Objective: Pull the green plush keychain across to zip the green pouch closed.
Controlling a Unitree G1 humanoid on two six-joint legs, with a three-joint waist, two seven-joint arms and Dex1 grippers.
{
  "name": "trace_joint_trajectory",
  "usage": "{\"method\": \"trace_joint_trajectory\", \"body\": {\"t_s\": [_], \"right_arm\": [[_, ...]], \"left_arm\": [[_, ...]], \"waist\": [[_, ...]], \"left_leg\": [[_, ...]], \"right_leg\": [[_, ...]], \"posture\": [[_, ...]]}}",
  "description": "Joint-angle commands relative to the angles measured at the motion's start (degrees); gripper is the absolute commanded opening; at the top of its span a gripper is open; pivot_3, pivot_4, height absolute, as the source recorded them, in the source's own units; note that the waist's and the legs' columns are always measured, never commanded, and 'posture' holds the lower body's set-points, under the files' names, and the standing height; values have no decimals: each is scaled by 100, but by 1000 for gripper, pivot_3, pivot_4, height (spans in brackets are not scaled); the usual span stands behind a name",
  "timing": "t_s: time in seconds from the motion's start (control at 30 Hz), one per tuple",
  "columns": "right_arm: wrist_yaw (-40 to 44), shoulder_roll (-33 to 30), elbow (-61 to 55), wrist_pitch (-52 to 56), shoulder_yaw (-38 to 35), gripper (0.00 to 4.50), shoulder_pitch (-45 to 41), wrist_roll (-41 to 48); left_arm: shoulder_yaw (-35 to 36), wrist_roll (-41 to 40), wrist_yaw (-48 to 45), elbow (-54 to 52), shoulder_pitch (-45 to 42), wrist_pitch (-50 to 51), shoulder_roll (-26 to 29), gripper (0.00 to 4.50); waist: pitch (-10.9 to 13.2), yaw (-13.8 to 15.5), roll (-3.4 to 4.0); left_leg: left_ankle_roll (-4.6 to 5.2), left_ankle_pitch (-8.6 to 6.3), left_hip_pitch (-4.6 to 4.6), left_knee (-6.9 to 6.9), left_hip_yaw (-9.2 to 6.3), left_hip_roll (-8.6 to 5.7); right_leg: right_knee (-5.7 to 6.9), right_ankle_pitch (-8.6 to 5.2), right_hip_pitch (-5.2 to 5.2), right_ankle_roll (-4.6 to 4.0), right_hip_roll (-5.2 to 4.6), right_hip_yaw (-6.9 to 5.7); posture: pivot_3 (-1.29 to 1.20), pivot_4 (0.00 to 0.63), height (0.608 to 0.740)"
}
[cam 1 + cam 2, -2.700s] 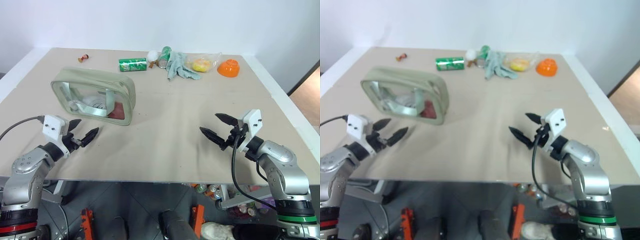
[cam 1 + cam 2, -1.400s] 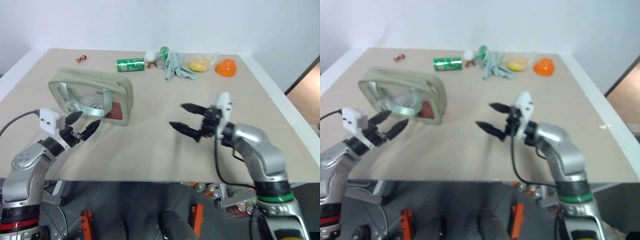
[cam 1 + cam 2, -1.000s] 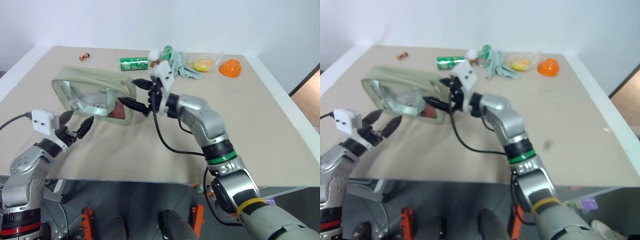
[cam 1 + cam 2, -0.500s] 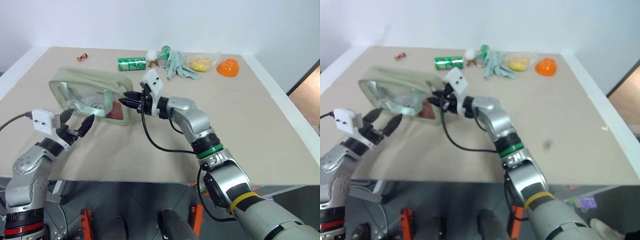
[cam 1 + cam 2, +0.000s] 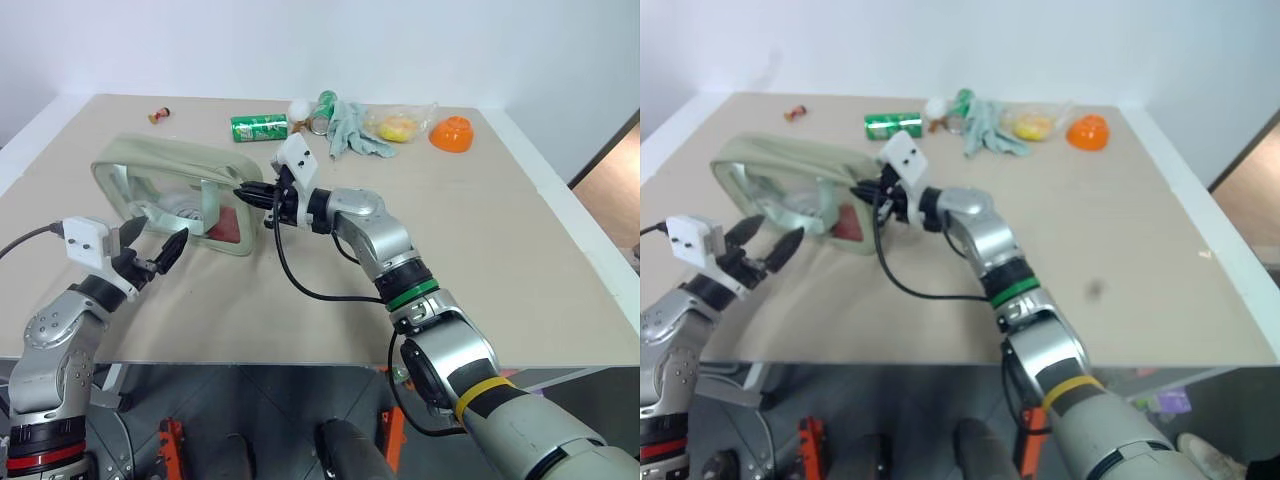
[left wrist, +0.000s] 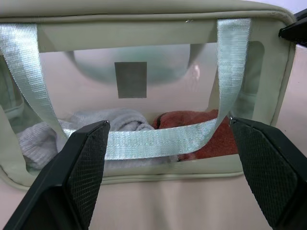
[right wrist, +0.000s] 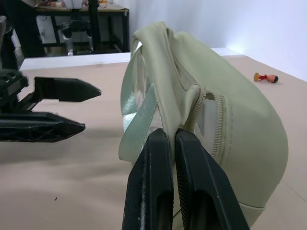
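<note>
The green pouch's far end (image 5: 105,178) lies beyond the robot's left gripper, so the robot's right gripper should pull the pouch to mid-table (image 5: 325,262) before the left gripper takes the keychain.
The green pouch (image 5: 170,190) stands on its side on the left of the table, its clear window and webbing strap (image 6: 158,141) facing my left gripper. Cloth items lie inside it. My left gripper (image 5: 150,255) hovers open just in front of the window, apart from it. My right arm reaches across, and the right gripper (image 5: 241,190) is shut at the pouch's upper right corner, beside the zipper (image 7: 218,124). A strip of pouch fabric rises from between its fingertips (image 7: 163,136). The green plush keychain is hidden.
Along the far edge lie a green soda can (image 5: 258,127), a white ball (image 5: 299,107), a pale glove (image 5: 350,130), a plastic bag with something yellow (image 5: 400,127) and an orange bowl (image 5: 452,133). A small figure (image 5: 158,116) lies far left.
My right arm swung from the table's right side over to the pouch, and its open fingers shut at the pouch's upper corner. The left gripper stayed where it was, open.
</note>
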Motion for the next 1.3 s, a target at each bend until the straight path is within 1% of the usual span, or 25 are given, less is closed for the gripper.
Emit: {"method": "trace_joint_trajectory", "body": {"t_s": [0.03,0.2,0.33,0.37,0.53,0.67,0.77,0.83,1.1,1.3], "right_arm": [[276,-304,-914,4,-56,22,277,66],[565,-885,-2016,268,-94,22,869,164],[702,-1422,-2625,557,-294,22,1201,338],[715,-1521,-2713,602,-325,22,1250,372],[867,-2427,-2983,797,-766,22,1567,557],[1100,-2998,-3155,854,-1094,22,1930,778],[1300,-3355,-3255,801,-1323,22,2250,923],[1387,-3563,-3294,807,-1431,22,2477,986],[1494,-3895,-3410,686,-1770,22,3100,1241],[1497,-3923,-3548,576,-1740,22,3024,1288]], "left_arm": [[120,5,-109,-31,-43,-122,155,4135],[157,-319,-322,-25,-129,121,241,4135],[163,-786,-820,-230,0,428,424,4135],[157,-856,-909,-273,42,492,476,4135],[-5,-1017,-1579,-485,272,697,866,4135],[-298,-1138,-2075,-823,366,934,1132,4135],[-570,-1308,-2340,-1132,310,1158,1241,4135],[-808,-1355,-2435,-1246,114,1293,1260,4135],[-1287,-1285,-2723,-917,-626,1383,1206,4135],[-1353,-1117,-2836,-651,-776,1276,1191,4135]], "waist": [[0,6,0],[1,18,1],[1,20,1],[1,19,2],[5,31,7],[6,68,9],[9,107,15],[10,122,17],[11,138,18],[12,139,20]], "left_leg": [[-1,-1,-3,-1,-2,-1],[-5,-3,-16,-3,-15,-11],[-5,-3,-16,-3,-20,-12],[-5,-3,-16,-2,-21,-11],[-5,-3,-12,-2,-21,-15],[-4,-3,-12,-2,-22,-18],[-3,-4,-10,-3,-20,-19],[-3,-4,-10,-3,-20,-20],[-2,-3,9,6,-22,-24],[-2,-4,8,5,-23,-24]], "right_leg": [[-1,-2,0,3,-1,0],[-2,-9,-3,12,-8,-1],[-3,-14,-4,11,-7,-5],[-2,-15,-3,10,-7,-5],[-2,-21,-1,8,-8,-4],[-2,-48,0,42,-9,-3],[-2,-51,1,43,-10,0],[-2,-51,2,44,-10,0],[-2,-49,23,44,-9,1],[-2,-50,20,46,-8,3]], "posture": [[0,150,740],[0,150,740],[0,150,740],[0,150,740],[0,150,740],[0,150,740],[0,150,740],[0,150,740],[0,150,740],[0,150,740]]}}
